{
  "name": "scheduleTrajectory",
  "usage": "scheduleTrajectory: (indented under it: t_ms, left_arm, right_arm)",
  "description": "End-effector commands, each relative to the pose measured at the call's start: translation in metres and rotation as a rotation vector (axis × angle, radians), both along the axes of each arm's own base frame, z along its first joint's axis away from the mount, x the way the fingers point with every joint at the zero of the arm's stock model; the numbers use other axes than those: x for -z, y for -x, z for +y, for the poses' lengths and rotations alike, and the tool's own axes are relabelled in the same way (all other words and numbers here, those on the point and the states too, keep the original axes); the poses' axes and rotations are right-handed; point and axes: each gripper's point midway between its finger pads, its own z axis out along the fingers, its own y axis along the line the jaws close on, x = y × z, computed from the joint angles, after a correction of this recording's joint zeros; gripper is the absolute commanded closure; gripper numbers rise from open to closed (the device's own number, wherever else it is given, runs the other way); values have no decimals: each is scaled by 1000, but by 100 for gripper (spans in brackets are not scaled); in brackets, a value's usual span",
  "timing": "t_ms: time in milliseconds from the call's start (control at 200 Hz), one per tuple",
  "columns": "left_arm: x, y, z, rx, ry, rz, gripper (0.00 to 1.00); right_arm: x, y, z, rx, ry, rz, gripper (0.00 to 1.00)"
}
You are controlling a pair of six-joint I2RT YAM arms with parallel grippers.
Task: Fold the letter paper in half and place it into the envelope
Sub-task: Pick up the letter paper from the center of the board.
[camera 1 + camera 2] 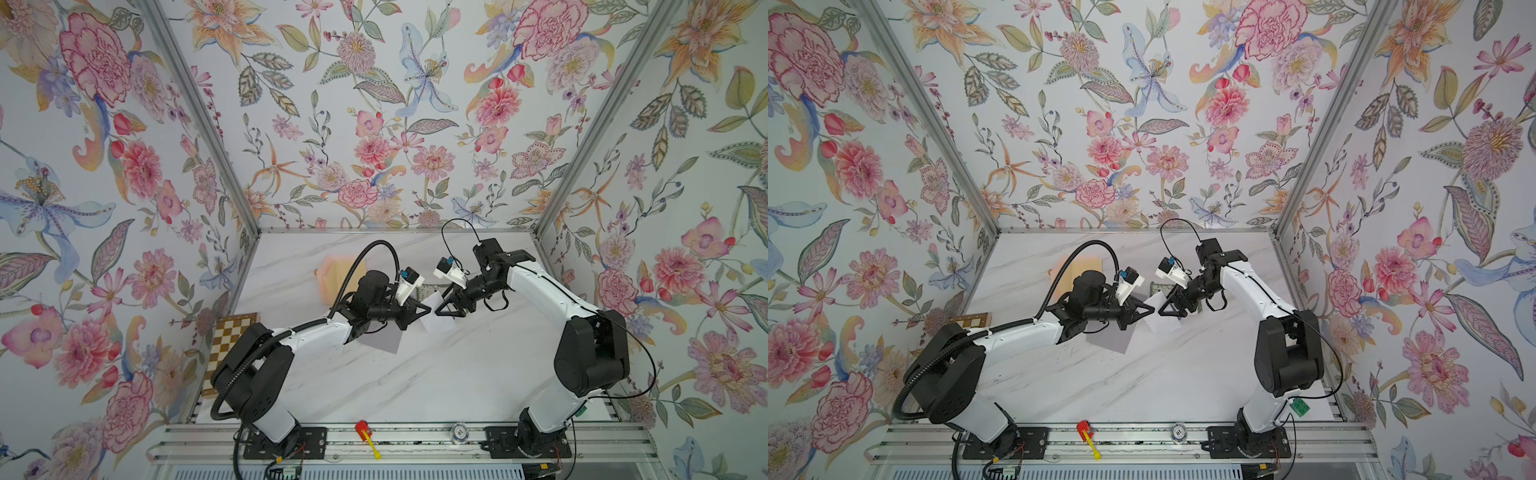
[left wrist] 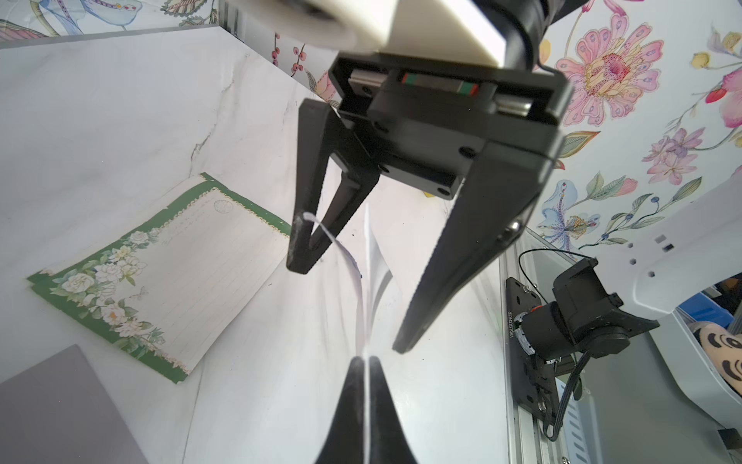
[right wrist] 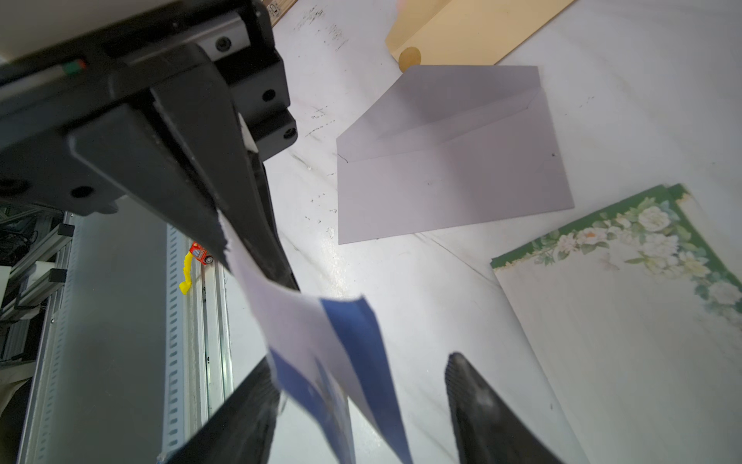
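Observation:
I should use my right gripper to take the letter paper [image 1: 437,320] that my left gripper is holding, so my left gripper can pick up the envelope [image 1: 384,340]. The grey envelope is flat.
My left gripper [image 2: 366,361] is shut on the letter paper [image 2: 367,289], a white sheet with a blue side, holding it bent in the air. In the right wrist view the paper [image 3: 305,321] hangs from the left gripper [image 3: 225,241] down between the fingers of my right gripper [image 3: 359,363]. That gripper is open around the paper, and one of its fingers [image 2: 299,249] touches the paper's curled edge. The grey envelope [image 3: 449,180] lies on the table with its flap open. In both top views the gripper tips are apart, with the paper [image 1: 440,322] between them.
A lined sheet with a green floral border [image 3: 622,321] lies flat next to the envelope. A tan manila envelope [image 3: 473,32] is at the back. A chessboard [image 1: 232,340] is at the left edge. A red and yellow toy [image 1: 365,432] sits on the front rail.

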Motion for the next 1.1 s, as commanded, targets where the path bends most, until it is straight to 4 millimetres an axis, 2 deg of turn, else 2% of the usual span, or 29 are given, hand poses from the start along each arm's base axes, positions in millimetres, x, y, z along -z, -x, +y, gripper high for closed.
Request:
scheduleTrajectory:
  t_ms: [0,60,195,591,731,901,956,966,981,1096]
  left_arm:
    - [-16,5,1,18,56,-17,100]
    - [-16,5,1,16,63,-15,100]
    - [-14,3,1,7,67,-11,100]
    - [-9,-7,5,-27,56,6,100]
    - [-8,-9,7,-38,54,10,97]
    - [-6,-11,11,-66,35,0,74]
    - [1,-15,18,-110,9,0,71]
    - [-8,-15,21,-121,18,-18,70]
    - [-9,-16,24,-140,14,-23,70]
    - [-8,-25,53,-278,4,-14,65]
  right_arm:
    - [-4,9,5,-47,-37,7,40]
    - [-8,12,7,-57,-60,2,44]
    - [-15,16,6,-62,-95,-6,67]
    - [-22,16,1,-11,-138,45,99]
    - [-27,16,2,-2,-163,59,100]
    - [-32,15,4,4,-178,73,100]
    - [-29,14,4,9,-153,71,100]
    - [-28,14,4,9,-149,68,100]
    - [-28,13,4,11,-140,65,100]
    - [-24,13,4,3,-103,43,100]
